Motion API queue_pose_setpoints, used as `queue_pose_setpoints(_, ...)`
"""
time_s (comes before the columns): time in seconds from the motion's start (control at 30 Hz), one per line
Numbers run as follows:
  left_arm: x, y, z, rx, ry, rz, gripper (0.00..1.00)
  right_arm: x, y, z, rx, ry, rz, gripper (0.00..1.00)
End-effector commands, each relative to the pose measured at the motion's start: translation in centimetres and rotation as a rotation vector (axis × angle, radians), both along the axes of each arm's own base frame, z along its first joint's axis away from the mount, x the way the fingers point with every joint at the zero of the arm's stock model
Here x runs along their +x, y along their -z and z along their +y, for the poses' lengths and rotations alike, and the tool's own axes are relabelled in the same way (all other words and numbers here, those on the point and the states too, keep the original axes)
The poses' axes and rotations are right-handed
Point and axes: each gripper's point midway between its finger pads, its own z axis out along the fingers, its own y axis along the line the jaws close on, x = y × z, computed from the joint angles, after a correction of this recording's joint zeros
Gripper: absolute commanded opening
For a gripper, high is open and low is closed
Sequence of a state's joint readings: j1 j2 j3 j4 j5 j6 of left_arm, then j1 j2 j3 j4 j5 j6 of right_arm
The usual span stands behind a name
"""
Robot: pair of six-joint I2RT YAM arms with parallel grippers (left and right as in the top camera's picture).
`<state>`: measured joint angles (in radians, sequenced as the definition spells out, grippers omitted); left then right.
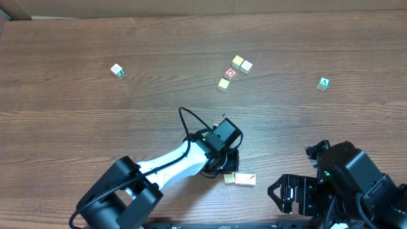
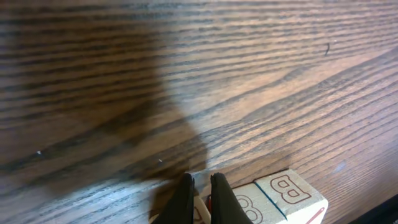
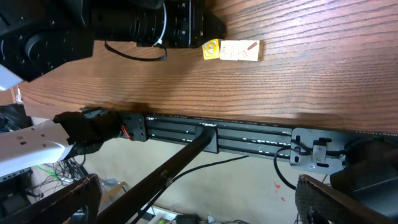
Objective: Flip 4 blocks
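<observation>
The robot should push the yellow-faced block (image 3: pixel 211 50) flush after backing off to its free side (image 3: pixel 202 53), because the block sits crooked against the row under the left gripper's closed fingers.
A short row of pale blocks (image 1: pixel 245 179) lies near the table's front edge, with a yellow-faced block (image 1: pixel 229 179) at its left end. In the left wrist view the row's top faces show a "B" (image 2: pixel 287 190) and an "8" (image 2: pixel 249 205). My left gripper (image 2: pixel 200 180) is shut, its tips low at the row's left end over the yellow-faced block. Whether they touch it I cannot tell. In the right wrist view the yellow face (image 3: pixel 211 49) sits beside a cream block with a red-orange mark (image 3: pixel 239 51). My right gripper (image 3: pixel 199 208) hangs open beyond the table's front edge, holding nothing.
A cluster with a red-circle cube (image 1: pixel 230 73) and yellow cubes (image 1: pixel 237 62) lies at the back centre. A green "A" cube (image 1: pixel 324 83) is at the back right and a white cube (image 1: pixel 117 70) at the back left. The table's front rail (image 3: pixel 205 127) runs below the row.
</observation>
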<state>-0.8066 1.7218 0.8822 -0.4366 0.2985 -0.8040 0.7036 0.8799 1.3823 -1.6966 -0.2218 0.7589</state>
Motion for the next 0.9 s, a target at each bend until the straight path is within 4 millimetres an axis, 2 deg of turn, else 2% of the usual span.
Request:
queue_pose_setpoints(0.0, 1.6, 0.4, 1.5, 0.007, -0.038, 0.002, 0.04, 0.0, -0.8, 0.1, 0.023, -0.009, -0.023, 1.0)
queue_pose_setpoints(0.07, 2.5, 0.6, 2.9, 0.027, -0.07, 0.008, 0.04, -0.1, -0.8, 0.2, 0.025, -0.01, -0.021, 1.0)
queue_pose_setpoints(0.13, 3.1, 1.0, 5.4, 0.093, -0.132, 0.031, 0.04, -0.1, -0.8, 0.2, 0.026, -0.01, -0.021, 1.0)
queue_pose_setpoints(0.23, 2.9, 1.4, 8.0, 0.147, -0.166, 0.082, 0.04, -0.1, -0.8, 0.2, 0.026, -0.01, -0.022, 1.0)
queue_pose_setpoints(0.3, 2.2, 1.4, 8.6, 0.155, -0.138, 0.109, 0.04, -0.1, -0.8, 0.2, 0.025, -0.011, -0.022, 1.0)
queue_pose_setpoints(0.6, -1.9, 1.1, 7.1, 0.151, 0.02, 0.195, 0.04, -0.1, -0.8, 0.2, 0.025, -0.01, -0.022, 1.0)
queue_pose_setpoints(0.87, -2.3, 1.0, 5.6, 0.127, 0.064, 0.17, 0.04, -0.1, -0.8, 0.2, 0.026, -0.01, -0.022, 1.0)
